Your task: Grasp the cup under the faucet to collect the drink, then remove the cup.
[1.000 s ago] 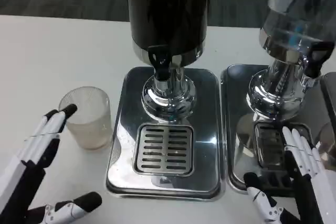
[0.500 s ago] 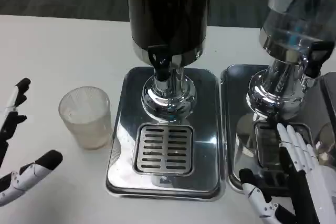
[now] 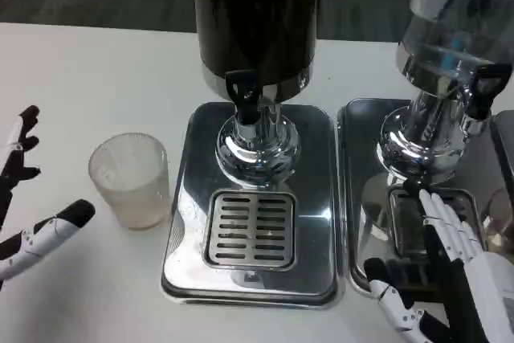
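Observation:
My gripper will carry the clear ribbed cup (image 3: 132, 181) over. The cup will fit there upright, because the black faucet leaves a tall gap (image 3: 250, 162) above the slotted grate.
A clear ribbed cup (image 3: 129, 178) stands upright on the white table, left of the steel drip tray (image 3: 185, 198) and not under the faucet. The dark drink dispenser (image 3: 257, 14) rises behind the tray, its black faucet lever (image 3: 243, 94) above the slotted grate (image 3: 250, 228). My left hand (image 3: 28, 206) is at the picture's left edge, open, its fingers spread and a short gap away from the cup. My right hand (image 3: 450, 271) hovers open over the second tray at lower right, holding nothing.
A second dispenser (image 3: 450, 30) with a clear tank and its own steel tray (image 3: 361, 198) stands at right. The white table (image 3: 96, 78) runs back to a dark carpet edge behind the dispensers.
My left hand has drawn back leftward from the cup, where its fingers lay against the rim a second ago. The right hand has crept slightly forward. The cup stays put.

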